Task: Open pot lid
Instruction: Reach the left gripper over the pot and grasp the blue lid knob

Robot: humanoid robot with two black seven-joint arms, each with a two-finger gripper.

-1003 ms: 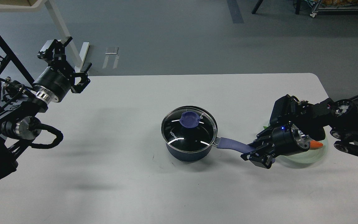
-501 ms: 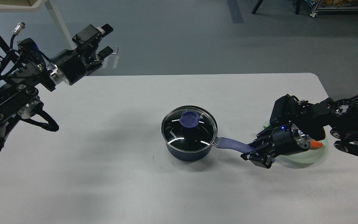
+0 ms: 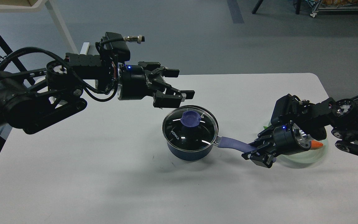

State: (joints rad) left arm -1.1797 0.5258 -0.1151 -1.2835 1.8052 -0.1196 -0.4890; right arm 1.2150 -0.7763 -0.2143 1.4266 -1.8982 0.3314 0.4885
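Observation:
The glass lid [image 3: 191,138] shows only plain dark through it, so I should expect the dark blue pot [image 3: 190,154] to be empty when I lift the lid.
A dark blue pot [image 3: 189,151] stands in the middle of the white table [image 3: 104,174]. A glass lid [image 3: 190,129] with a purple knob [image 3: 190,119] lies on it. The pot's purple handle [image 3: 233,144] points right. My right gripper [image 3: 255,152] is shut on the end of that handle. My left gripper [image 3: 182,84] is open and hangs in the air just up-left of the lid, a short way from the knob, touching nothing.
A pale green bowl [image 3: 306,157] with an orange carrot tip [image 3: 316,144] sits under my right arm at the table's right side. The table's far edge runs behind my left gripper. White furniture legs stand at the far left.
My left arm has swung from the far left of the table to the right, bringing its open gripper close to the lid. The pot, lid and right gripper have stayed put.

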